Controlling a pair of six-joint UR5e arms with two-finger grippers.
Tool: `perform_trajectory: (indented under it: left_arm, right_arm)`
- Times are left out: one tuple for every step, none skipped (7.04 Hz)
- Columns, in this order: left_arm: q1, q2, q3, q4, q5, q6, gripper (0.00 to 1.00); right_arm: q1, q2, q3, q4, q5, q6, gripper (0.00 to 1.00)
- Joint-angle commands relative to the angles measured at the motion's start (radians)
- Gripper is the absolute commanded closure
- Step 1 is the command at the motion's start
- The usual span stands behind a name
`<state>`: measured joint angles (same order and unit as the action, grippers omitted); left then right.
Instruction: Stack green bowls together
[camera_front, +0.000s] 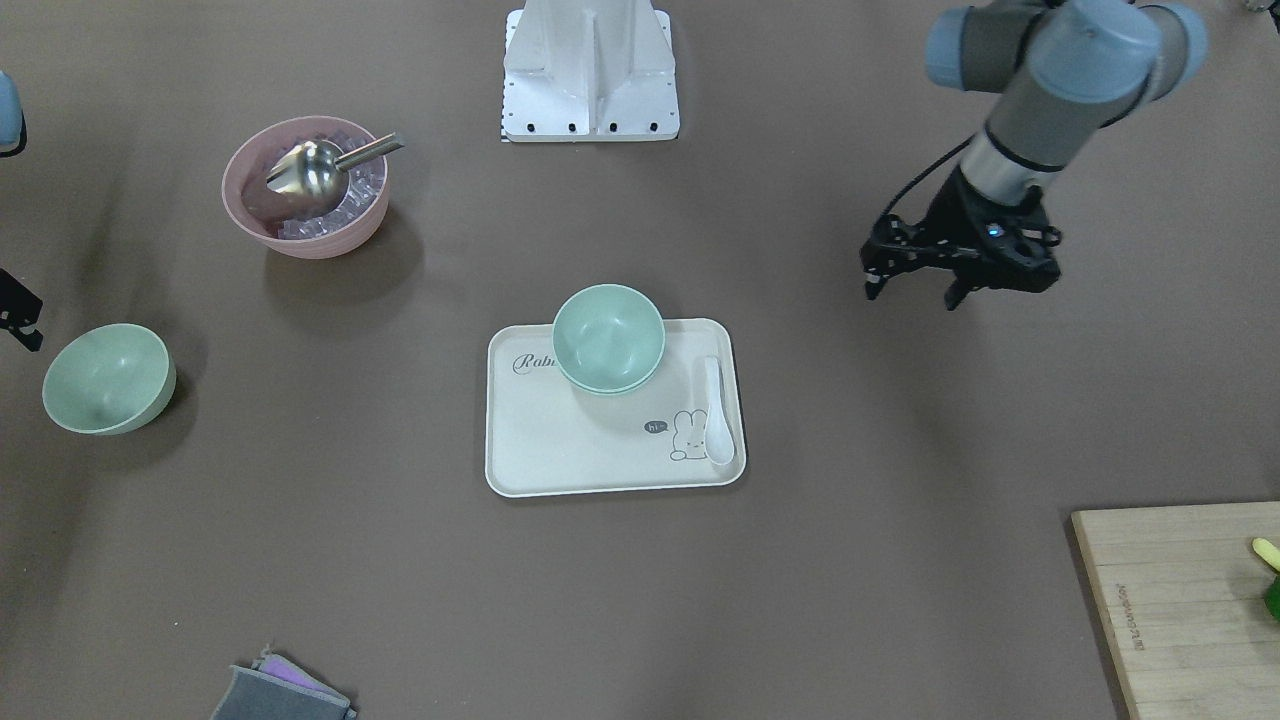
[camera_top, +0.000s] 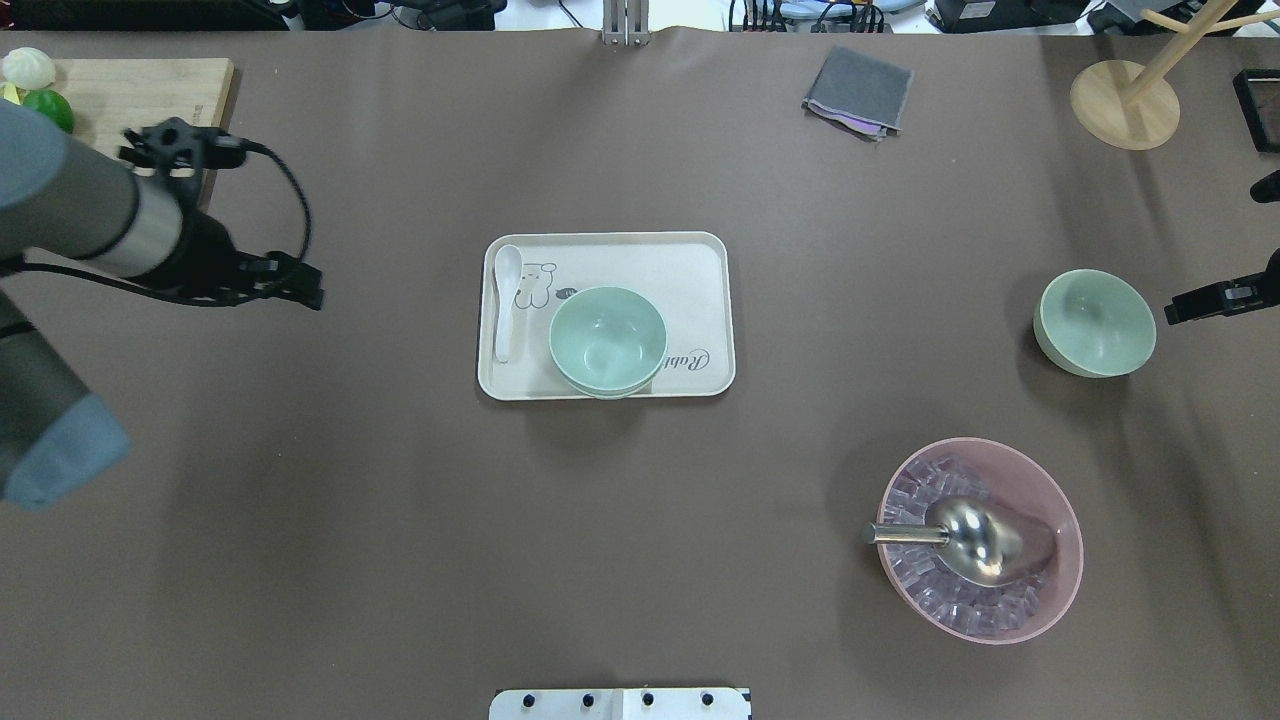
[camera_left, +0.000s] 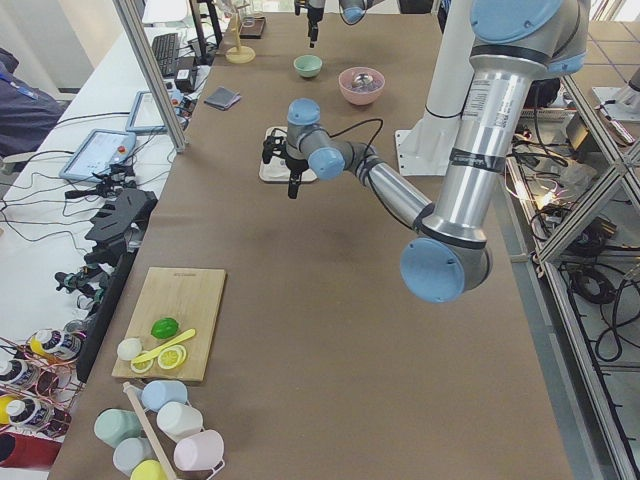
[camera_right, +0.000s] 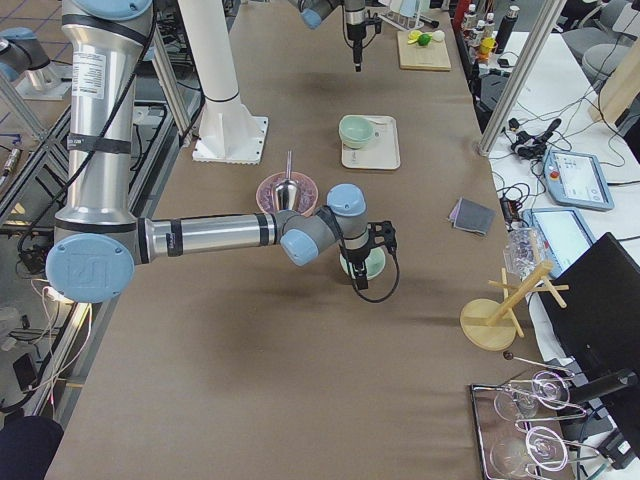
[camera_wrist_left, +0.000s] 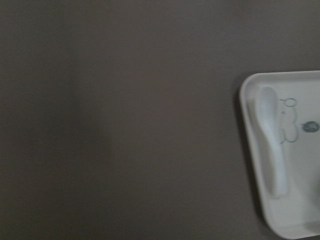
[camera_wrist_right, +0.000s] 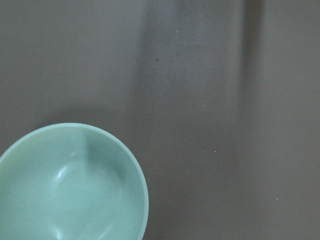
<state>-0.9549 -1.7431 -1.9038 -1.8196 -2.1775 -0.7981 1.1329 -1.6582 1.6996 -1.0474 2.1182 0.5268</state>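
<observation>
The lone green bowl (camera_front: 109, 382) is far across the tray from my left gripper. I should grab its rim (camera_front: 52, 372) with my right gripper and put it in the nested bowls.
Two green bowls (camera_front: 608, 338) sit nested on a cream tray (camera_front: 600, 465), also shown in the overhead view (camera_top: 607, 340). A third green bowl (camera_front: 108, 378) stands alone on the table (camera_top: 1095, 322) and fills the lower left of the right wrist view (camera_wrist_right: 70, 185). My left gripper (camera_front: 912, 295) is open and empty above bare table, well to the side of the tray (camera_top: 290, 282). My right gripper (camera_top: 1215, 298) hangs just beside the lone bowl at the view's edge. Only part of it shows there, but it is wide open.
A pink bowl (camera_top: 1040, 590) with ice and a metal scoop (camera_top: 975, 540) stands near the lone bowl. A white spoon (camera_front: 716, 410) lies on the tray. A cutting board (camera_front: 1180, 600), a grey cloth (camera_top: 858, 90) and a wooden stand (camera_top: 1125, 100) sit at the table's edges.
</observation>
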Motion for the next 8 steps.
perform_trajectory:
  left_arm:
    - [-0.349, 0.188, 0.183, 0.003, -0.432, 0.273, 0.02]
    - [-0.446, 0.242, 0.250, -0.059, -0.439, 0.314, 0.02]
    - [-0.452, 0.297, 0.247, -0.140, -0.324, 0.368, 0.02]
    - [-0.450, 0.300, 0.247, -0.144, -0.305, 0.369, 0.02]
    - [-0.450, 0.300, 0.244, -0.144, -0.304, 0.369, 0.02]
    - [-0.450, 0.300, 0.244, -0.145, -0.304, 0.369, 0.02]
    - [-0.450, 0.298, 0.244, -0.145, -0.304, 0.369, 0.02]
    - [-0.450, 0.298, 0.244, -0.145, -0.304, 0.369, 0.02]
  right_arm:
    - [0.001, 0.037, -0.038, 0.000, 0.002, -0.002, 0.00]
    - [-0.001, 0.060, -0.064, 0.001, 0.002, 0.001, 0.01]
    - [-0.008, 0.070, -0.090, 0.003, 0.000, 0.002, 0.06]
    - [-0.013, 0.081, -0.100, 0.003, -0.001, 0.007, 0.11]
    - [-0.018, 0.083, -0.098, 0.004, 0.000, 0.046, 0.17]
    - [-0.030, 0.092, -0.098, 0.004, -0.001, 0.074, 0.25]
    - [-0.044, 0.092, -0.098, 0.004, -0.003, 0.087, 0.29]
    - [-0.053, 0.092, -0.100, 0.006, -0.003, 0.087, 0.29]
